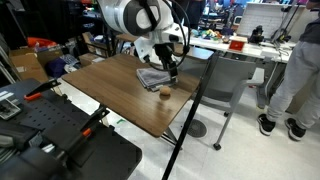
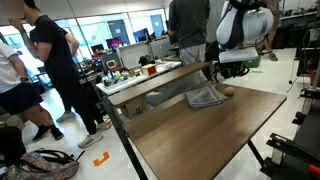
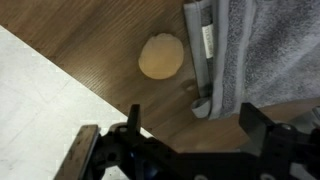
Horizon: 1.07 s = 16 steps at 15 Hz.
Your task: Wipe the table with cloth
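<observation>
My open gripper is hanging past the cloth's folded corner (image 3: 206,104), over mostly wooden table, so I should go back over the cloth's middle (image 2: 205,97) before I close on it.
A grey folded cloth (image 1: 152,76) lies on the brown wooden table (image 1: 120,95), near its far side; it shows in both exterior views (image 2: 205,97). In the wrist view the cloth (image 3: 255,50) fills the upper right, its folded corner just in front of the jaws. My gripper (image 3: 190,125) is open and empty, hovering just above the table at the cloth's edge. In an exterior view the gripper (image 1: 172,70) hangs over the cloth's right end.
A small tan round object (image 3: 160,56) sits on the table beside the cloth, also seen in an exterior view (image 1: 164,91). People stand nearby (image 2: 55,60) (image 1: 295,70). A cluttered desk (image 2: 150,72) lies beyond the table. A black rod (image 1: 190,110) crosses the front.
</observation>
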Available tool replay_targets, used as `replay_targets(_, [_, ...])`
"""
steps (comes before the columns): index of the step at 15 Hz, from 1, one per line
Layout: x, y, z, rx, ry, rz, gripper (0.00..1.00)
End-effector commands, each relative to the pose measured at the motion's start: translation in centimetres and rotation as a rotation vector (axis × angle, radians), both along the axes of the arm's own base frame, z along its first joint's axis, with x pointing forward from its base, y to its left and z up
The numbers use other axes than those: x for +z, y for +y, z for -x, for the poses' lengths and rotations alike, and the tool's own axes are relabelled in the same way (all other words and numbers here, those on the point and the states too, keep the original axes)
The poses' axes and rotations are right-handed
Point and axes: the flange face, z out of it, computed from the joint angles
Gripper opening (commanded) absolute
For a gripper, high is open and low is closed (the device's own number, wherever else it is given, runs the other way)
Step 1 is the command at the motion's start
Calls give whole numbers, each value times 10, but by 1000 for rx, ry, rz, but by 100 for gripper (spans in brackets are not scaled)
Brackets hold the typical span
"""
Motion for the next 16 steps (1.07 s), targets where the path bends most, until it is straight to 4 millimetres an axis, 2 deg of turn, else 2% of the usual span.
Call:
replay_targets(1, [-1,0,0,4,2,4,100])
replay_targets(5, [4,11,-14,14,-58,-28,100])
replay_targets(10, [10,60,-54,-9,-118,-99,100])
replay_targets(14, [-4,84,-82,-39,-136,-112,100])
replay_targets(16, [-21,92,-89,-64,-128,-109,100])
